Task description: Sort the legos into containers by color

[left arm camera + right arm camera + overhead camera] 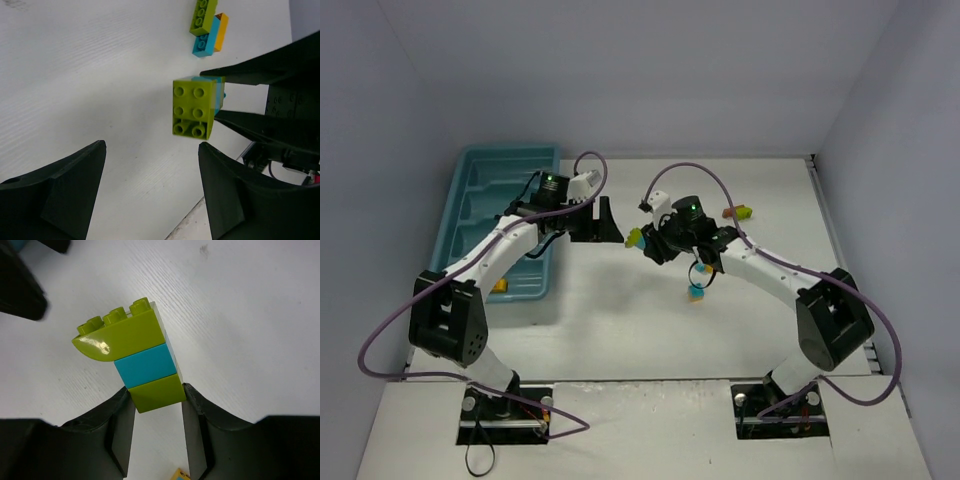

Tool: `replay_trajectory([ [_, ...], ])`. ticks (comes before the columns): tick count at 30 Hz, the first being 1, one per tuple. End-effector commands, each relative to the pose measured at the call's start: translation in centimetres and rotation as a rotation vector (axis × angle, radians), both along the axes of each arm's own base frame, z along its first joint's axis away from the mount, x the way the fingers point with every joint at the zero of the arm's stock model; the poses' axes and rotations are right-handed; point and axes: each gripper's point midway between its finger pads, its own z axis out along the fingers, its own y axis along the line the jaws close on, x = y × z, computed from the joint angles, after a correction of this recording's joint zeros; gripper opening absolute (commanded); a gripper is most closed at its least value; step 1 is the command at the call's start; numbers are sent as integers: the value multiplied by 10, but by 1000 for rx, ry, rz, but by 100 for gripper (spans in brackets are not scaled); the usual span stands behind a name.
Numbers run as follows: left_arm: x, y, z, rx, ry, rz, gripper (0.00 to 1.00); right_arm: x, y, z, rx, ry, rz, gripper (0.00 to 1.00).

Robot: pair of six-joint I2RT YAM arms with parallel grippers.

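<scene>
The curved lime green brick is on top of the cyan brick (145,366) in my right gripper's stack, so next my left gripper pulls the curved end (120,337) off first.
My right gripper (650,242) is shut on a stack of legos (132,357): a curved lime green brick, a cyan brick and a lime green brick. It grips the bottom lime brick (156,392) and holds the stack above the table. The stack also shows in the top view (637,238) and the left wrist view (195,107). My left gripper (152,145) is open and empty, just left of the stack in the top view (597,222). The teal tray (480,190) lies at the left, with an orange brick (500,287) in its near end.
A lime, cyan and orange cluster (207,27) lies on the table beyond the stack. In the top view, an orange and lime pair (738,212) lies right of my right gripper, and a cyan and yellow pair (696,292) lies under the right arm.
</scene>
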Motion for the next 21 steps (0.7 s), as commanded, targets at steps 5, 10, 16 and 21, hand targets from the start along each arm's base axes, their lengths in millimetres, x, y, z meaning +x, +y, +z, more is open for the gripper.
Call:
replay_trajectory([
  [5,9,-43,62,-181,-73,-90,68,-2,22,51,101,-154,60,0],
  [10,10,-46,66,-204,-64,-85,68,-5,24,51,98,-158,64,0],
  [16,7,-48,58,-205,-22,-85,69,-6,25,53,98,-171,57,0],
  [21,4,-47,47,-189,19,-82,68,-5,23,58,107,-190,46,0],
])
